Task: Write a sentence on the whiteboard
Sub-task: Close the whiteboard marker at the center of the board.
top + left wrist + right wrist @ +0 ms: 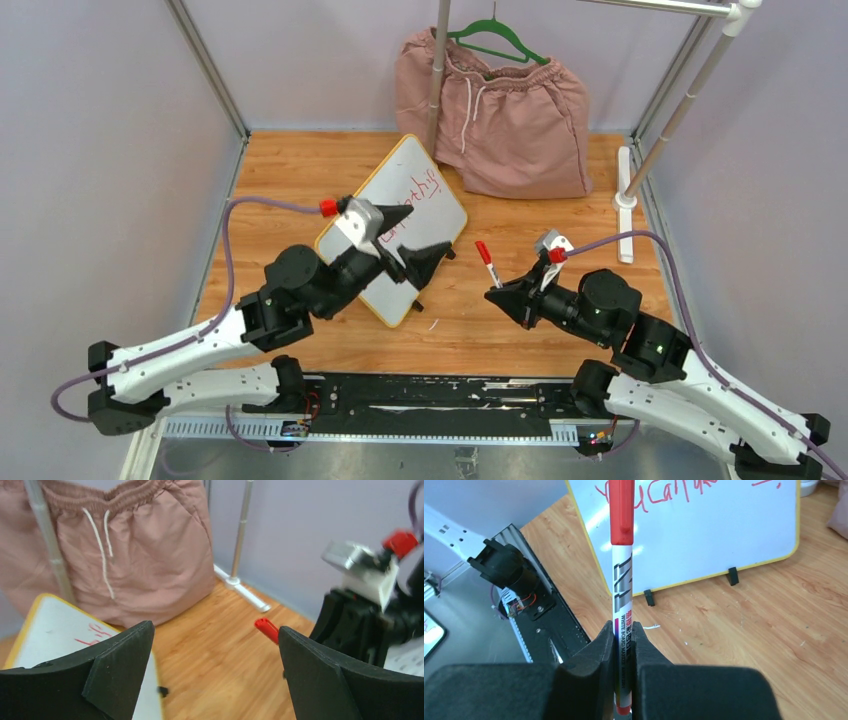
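My left gripper should hold the red cap [483, 252] while my right gripper takes the marker [623, 702] higher, because it holds the marker near the marker's bottom end.
The whiteboard [441, 211] lies tilted on the wooden table, yellow rim and small black feet showing. The red sentence [420, 190] runs along it, partly hidden by my left arm. My left gripper [430, 230] is open and empty, hovering over the board's right part. In the left wrist view the board [50, 630] is at the lower left between wide jaws [215, 647]. My right gripper [500, 292] is shut on a white marker [486, 262] with its red cap on, right of the board. In the right wrist view the marker [622, 580] stands upright before the board [704, 535] and the lettering [659, 492].
Pink shorts [500, 100] hang from a green hanger on a rack pole [437, 70] behind the board. The rack's white foot [625, 200] and slanted pole [690, 100] stand at the right. A black rail [440, 395] runs along the near edge.
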Available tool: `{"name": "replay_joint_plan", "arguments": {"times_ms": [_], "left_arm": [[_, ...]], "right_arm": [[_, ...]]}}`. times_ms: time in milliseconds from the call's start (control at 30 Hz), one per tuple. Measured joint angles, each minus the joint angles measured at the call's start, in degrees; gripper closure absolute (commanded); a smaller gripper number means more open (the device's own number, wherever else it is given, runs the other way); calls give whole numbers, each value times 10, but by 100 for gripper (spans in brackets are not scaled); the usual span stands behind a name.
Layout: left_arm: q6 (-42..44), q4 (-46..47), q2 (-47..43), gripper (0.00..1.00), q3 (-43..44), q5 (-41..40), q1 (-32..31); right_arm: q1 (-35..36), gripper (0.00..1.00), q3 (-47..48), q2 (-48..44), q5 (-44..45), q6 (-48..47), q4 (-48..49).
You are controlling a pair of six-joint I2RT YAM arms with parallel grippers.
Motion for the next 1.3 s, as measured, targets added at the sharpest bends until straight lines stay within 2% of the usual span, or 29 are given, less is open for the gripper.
{"name": "replay_joint_plan", "arguments": {"times_ms": [167, 233, 333, 400, 533, 633, 767, 967, 1033, 1167, 1300], "left_arm": [[-316, 64, 64, 1, -4, 151, 168], [-420, 109, 100, 2, -18, 203, 189], [-524, 167, 144, 8, -37, 269, 191], [-570, 201, 165, 17, -38, 302, 191], [-614, 253, 181, 48, -38, 339, 191], [-628, 266, 186, 56, -38, 346, 193], [-629, 274, 188, 54, -39, 346, 197], [-629, 288, 187, 33, -51, 351, 196], [-629, 291, 187, 31, -58, 350, 195], [-628, 290, 181, 42, -78, 344, 194], [-624, 291, 180, 59, -80, 345, 194]], "right_arm": [[0, 100, -33, -20, 27, -2, 35], [0, 100, -41, -19, 32, -2, 47], [0, 100, -46, -15, 35, 1, 64], [0, 100, -47, -7, 35, 4, 78], [0, 100, -47, 9, 35, 12, 104], [3, 100, -46, 19, 38, 17, 126], [7, 100, -47, 23, 44, 21, 141], [11, 100, -47, 36, 49, 30, 151], [13, 100, -47, 40, 50, 31, 151], [14, 100, -46, 44, 56, 32, 151], [14, 100, -46, 44, 58, 32, 152]]}}
